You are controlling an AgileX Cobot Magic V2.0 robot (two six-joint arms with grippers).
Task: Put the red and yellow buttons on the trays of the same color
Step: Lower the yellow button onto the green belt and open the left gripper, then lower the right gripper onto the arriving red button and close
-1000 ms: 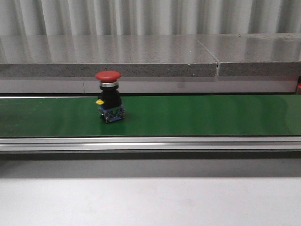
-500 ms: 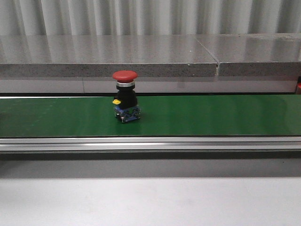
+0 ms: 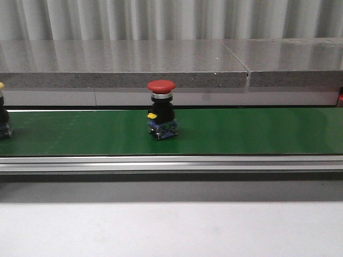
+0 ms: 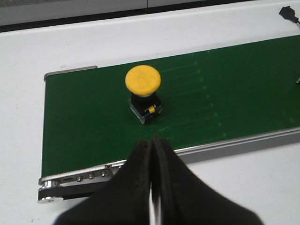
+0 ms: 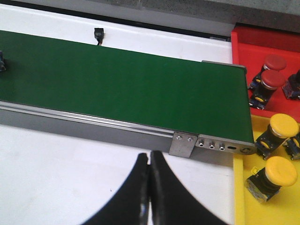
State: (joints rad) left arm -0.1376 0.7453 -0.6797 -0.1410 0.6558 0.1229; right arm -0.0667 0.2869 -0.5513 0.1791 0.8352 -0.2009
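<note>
The red button [image 3: 162, 110] is ahead of the yellow button on the belt, moving toward my right gripper's side, so my right gripper should take the red button before the yellow button.
A red button [image 3: 161, 108] stands upright near the middle of the green conveyor belt [image 3: 241, 131]. A yellow button [image 4: 143, 92] stands on the belt near its left end and shows at the left edge of the front view [image 3: 3, 119]. My left gripper [image 4: 151, 143] is shut and empty, above the belt's near edge just in front of the yellow button. My right gripper [image 5: 150, 157] is shut and empty over the white table near the belt's right end. A red tray [image 5: 262, 44] holds red buttons [image 5: 269, 79]. A yellow tray [image 5: 243, 197] holds yellow buttons [image 5: 276, 173].
The belt's metal side rail [image 3: 171, 163] runs along the front. A grey stone ledge [image 3: 161, 64] runs behind the belt. A black cable plug [image 5: 98, 34] lies on the table beyond the belt. White table surface [image 3: 171, 230] lies in front of the belt.
The red button has travelled to the right along the belt. The yellow button has come into the front view at the left edge.
</note>
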